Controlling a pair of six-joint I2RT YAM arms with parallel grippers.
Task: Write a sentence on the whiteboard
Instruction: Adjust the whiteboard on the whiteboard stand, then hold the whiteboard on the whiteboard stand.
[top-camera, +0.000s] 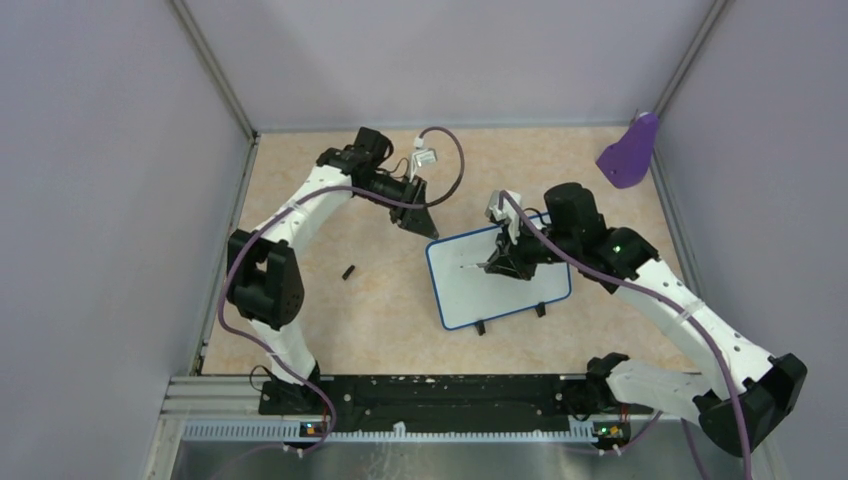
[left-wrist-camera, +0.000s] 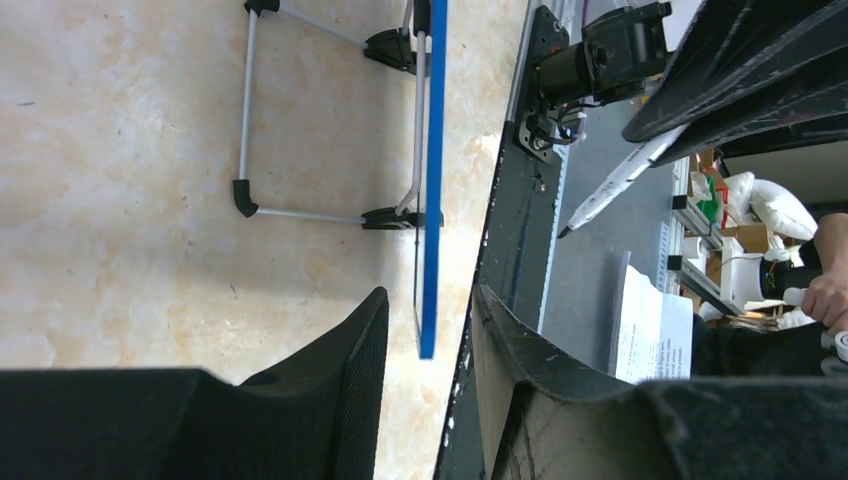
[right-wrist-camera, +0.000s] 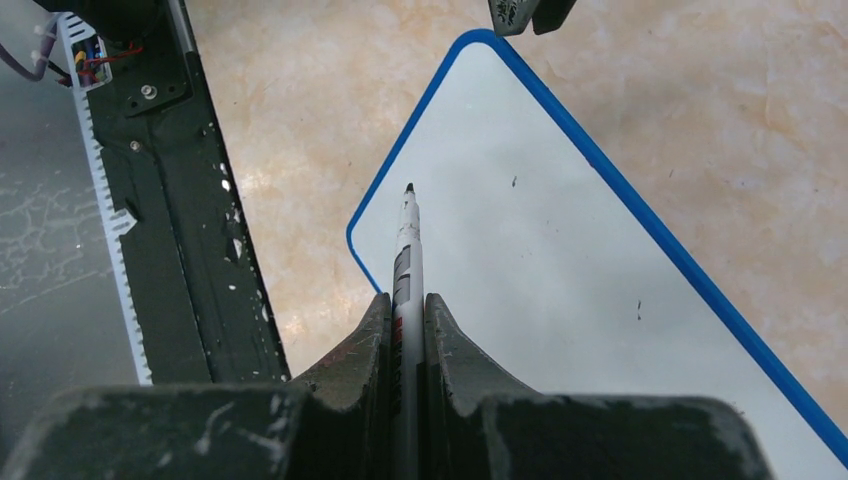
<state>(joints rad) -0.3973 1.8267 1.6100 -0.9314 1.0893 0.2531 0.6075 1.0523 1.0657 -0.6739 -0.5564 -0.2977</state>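
My left gripper should clamp that whiteboard corner (top-camera: 431, 247) before my right gripper writes beside it, because the whiteboard's blue rim (left-wrist-camera: 430, 325) is loose between my left gripper's open fingers.
The whiteboard (top-camera: 490, 295) stands propped on a wire frame in the middle of the table, white with a blue rim. No sentence shows on it, only a few tiny specks. My right gripper (top-camera: 497, 265) is shut on a white marker (right-wrist-camera: 407, 260), whose black tip points at the board's surface near one edge. In the left wrist view the marker (left-wrist-camera: 615, 190) looks a little off the board. My left gripper (top-camera: 420, 222) is open at the board's far left corner. The blue rim (left-wrist-camera: 432, 180) shows edge-on between its jaws, touching neither.
A small black cap (top-camera: 349, 271) lies on the table left of the board. A purple scoop-shaped object (top-camera: 630, 152) leans in the far right corner. The board's two black feet (top-camera: 480, 327) face the arms' black base rail (top-camera: 430, 390). Grey walls enclose the table.
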